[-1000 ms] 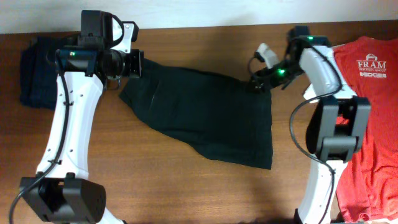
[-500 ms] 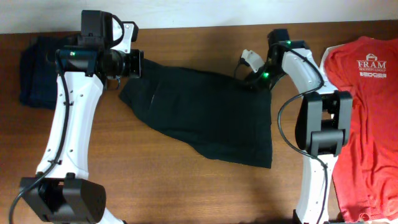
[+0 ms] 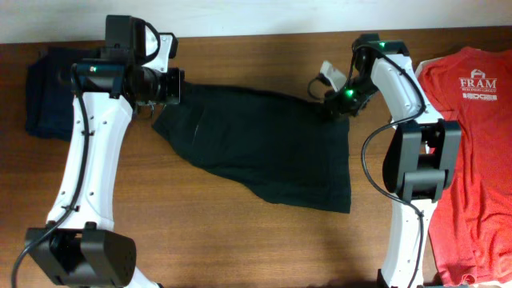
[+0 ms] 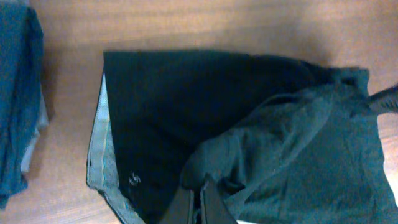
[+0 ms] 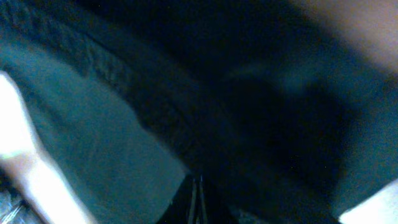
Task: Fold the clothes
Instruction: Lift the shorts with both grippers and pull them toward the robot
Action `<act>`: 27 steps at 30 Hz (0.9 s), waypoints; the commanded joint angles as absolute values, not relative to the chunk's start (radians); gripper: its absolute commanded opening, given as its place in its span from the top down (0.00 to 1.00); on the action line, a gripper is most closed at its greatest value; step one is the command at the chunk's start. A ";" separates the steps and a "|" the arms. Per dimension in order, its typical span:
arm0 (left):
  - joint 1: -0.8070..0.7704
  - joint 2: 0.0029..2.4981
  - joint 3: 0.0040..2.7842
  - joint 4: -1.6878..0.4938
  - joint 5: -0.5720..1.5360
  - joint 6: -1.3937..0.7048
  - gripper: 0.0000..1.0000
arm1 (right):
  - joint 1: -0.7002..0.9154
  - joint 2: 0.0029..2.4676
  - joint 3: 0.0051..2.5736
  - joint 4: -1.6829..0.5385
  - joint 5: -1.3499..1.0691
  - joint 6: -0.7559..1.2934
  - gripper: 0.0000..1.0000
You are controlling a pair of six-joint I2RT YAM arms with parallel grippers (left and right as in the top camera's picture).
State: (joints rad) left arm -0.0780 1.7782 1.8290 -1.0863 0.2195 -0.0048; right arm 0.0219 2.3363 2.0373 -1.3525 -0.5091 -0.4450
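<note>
The clothes' near edge point(image 3: 224, 173) runs at a slant below both grippers, so the robot's left gripper should pull its corner point(image 3: 181, 106) back along with the right gripper and lay the clothes flat.
The clothes point(image 3: 264, 152), a large black garment, are held up between the two grippers over the middle of the brown table point(image 3: 240, 248). My left gripper point(image 3: 178, 86) is shut on the garment's upper left corner. In the left wrist view its shut fingers point(image 4: 208, 202) pinch a raised fold of the clothes point(image 4: 286, 143), and the pale inner band point(image 4: 99, 146) runs down the left edge. My right gripper point(image 3: 330, 110) is shut on the upper right corner. In the right wrist view the gripper point(image 5: 198, 193) sits closed in dark cloth point(image 5: 93, 124), which fills nearly the whole picture.
A red T-shirt with white "FRAM" print point(image 3: 472, 160) lies at the table's right edge, beside the right arm. Dark navy folded clothes point(image 3: 44, 96) sit at the far left, also seen as navy cloth point(image 4: 15, 106) in the left wrist view.
The right gripper has closed on the garment's upper right corner after swinging left and back a little. The left arm and its grip have stayed the same.
</note>
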 commanded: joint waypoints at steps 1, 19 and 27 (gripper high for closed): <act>-0.076 1.785 1.833 -1.181 0.212 -0.008 0.99 | 0.026 2.299 2.049 -1.523 -0.595 -0.410 0.96; -0.078 1.966 1.206 -0.945 0.134 -0.084 0.99 | 0.235 2.299 1.560 -1.346 -0.347 -0.048 0.96; -0.131 2.012 1.144 -0.424 0.133 -0.113 0.99 | 0.205 2.299 1.446 -0.933 -0.022 0.137 0.96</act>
